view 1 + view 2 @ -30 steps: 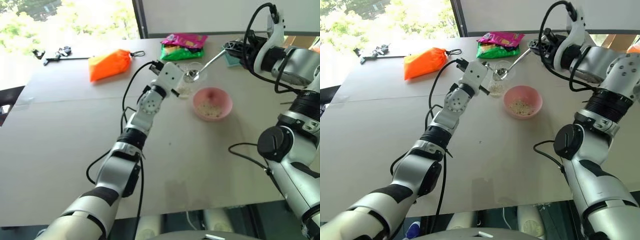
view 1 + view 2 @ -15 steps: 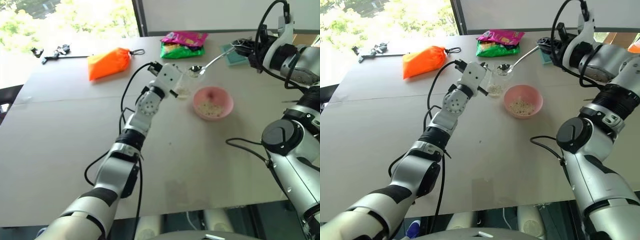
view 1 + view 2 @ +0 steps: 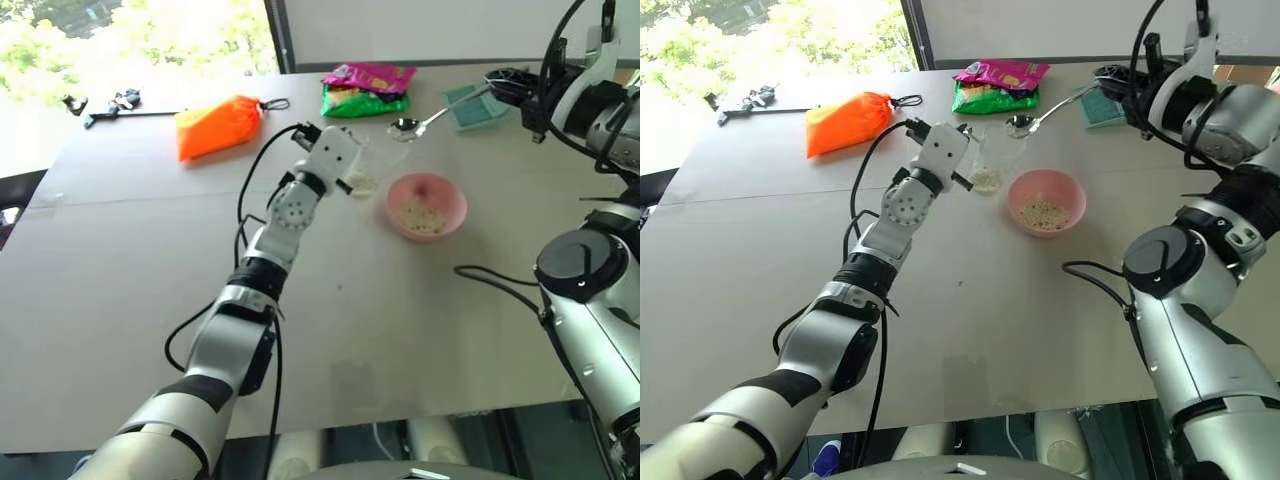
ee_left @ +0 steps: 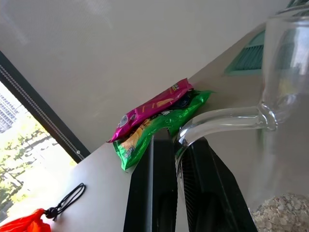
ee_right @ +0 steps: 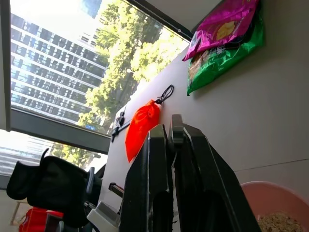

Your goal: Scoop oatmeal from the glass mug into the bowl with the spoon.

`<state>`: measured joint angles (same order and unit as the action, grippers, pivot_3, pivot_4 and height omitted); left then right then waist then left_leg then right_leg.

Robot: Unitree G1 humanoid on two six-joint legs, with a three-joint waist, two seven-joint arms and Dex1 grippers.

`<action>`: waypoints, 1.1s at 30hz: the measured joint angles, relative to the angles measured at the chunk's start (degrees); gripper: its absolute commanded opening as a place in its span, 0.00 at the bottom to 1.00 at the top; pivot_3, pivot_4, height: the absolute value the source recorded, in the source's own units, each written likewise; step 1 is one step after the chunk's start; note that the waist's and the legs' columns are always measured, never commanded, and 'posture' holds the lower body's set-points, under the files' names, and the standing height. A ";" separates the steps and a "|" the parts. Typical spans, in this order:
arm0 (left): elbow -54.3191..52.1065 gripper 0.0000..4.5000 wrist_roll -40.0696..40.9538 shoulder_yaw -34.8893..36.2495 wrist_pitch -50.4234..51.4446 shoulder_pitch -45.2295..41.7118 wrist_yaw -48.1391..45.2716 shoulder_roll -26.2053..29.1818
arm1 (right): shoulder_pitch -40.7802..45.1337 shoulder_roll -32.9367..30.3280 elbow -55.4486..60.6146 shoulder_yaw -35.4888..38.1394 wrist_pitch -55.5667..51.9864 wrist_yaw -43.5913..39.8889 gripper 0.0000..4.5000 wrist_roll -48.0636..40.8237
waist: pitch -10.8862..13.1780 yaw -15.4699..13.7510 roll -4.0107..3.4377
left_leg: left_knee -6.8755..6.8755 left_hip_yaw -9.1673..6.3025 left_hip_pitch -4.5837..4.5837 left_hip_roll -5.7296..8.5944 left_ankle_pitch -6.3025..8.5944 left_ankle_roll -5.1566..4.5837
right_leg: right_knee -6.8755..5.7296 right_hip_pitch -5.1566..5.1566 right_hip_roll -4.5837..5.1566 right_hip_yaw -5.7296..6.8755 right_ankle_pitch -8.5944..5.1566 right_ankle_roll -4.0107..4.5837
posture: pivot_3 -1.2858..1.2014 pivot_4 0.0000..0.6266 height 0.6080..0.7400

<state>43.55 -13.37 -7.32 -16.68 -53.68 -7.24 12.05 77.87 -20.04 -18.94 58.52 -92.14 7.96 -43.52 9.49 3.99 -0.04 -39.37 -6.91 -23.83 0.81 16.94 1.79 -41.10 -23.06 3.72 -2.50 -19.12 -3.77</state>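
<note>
The spoon is lying too flat to go into the glass mug. My right gripper should tilt the spoon's oval end down over the mug before it lowers the spoon in.
The glass mug is held above the table with oatmeal at its bottom. My left gripper is shut on the mug's handle. Just right of the mug sits the pink bowl, with oatmeal flakes inside. My right gripper is shut on the long handle of the silver spoon. It holds the spoon in the air, with the spoon's oval end past the mug and behind the bowl. Whether flakes lie in the spoon I cannot tell.
An orange pouch lies at the back left, and pink and green snack packets lie behind the mug. A teal scoop rests under the spoon's handle. A black tool lies at the far left edge.
My right gripper has lifted the spoon out of the mug and carried it up and to the right. The left gripper and the mug have stayed put.
</note>
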 measured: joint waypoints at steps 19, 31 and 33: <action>2.22 0.02 0.31 2.80 -0.25 -0.97 4.80 1.22 | -27.28 -5.91 23.16 -26.72 7.85 -10.91 0.00 -6.28 | -0.02 0.20 0.03 | -0.31 0.08 0.01 0.07 -0.05 -0.08 | -0.43 -0.02 0.05 -0.05 0.00 -0.01 | 0.52 0.24 1.00; 0.74 0.02 1.27 2.89 -0.14 -0.19 4.66 1.90 | -38.15 -20.67 44.50 -54.53 40.52 -32.02 0.00 10.78 | -0.01 0.15 0.07 | -0.86 -0.04 0.03 0.15 -0.06 -0.10 | -0.66 -0.06 0.01 -0.02 -0.02 -0.05 | 0.52 0.24 1.00; -0.27 0.02 1.69 2.97 -0.07 0.44 4.43 2.06 | -37.60 -17.99 44.01 -51.59 39.57 -31.38 0.00 8.00 | -0.02 0.13 0.10 | -0.88 -0.07 0.04 0.15 -0.08 -0.10 | -0.68 -0.05 0.00 -0.02 -0.01 -0.05 | 0.52 0.24 1.00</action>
<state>43.27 -11.68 -4.35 -16.74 -53.25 -2.80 14.10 40.27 -38.03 25.07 6.93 -52.57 -23.42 -35.52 9.47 4.12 0.06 -40.25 -6.98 -23.79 0.95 16.87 1.69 -41.78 -23.11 3.72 -2.52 -19.13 -3.82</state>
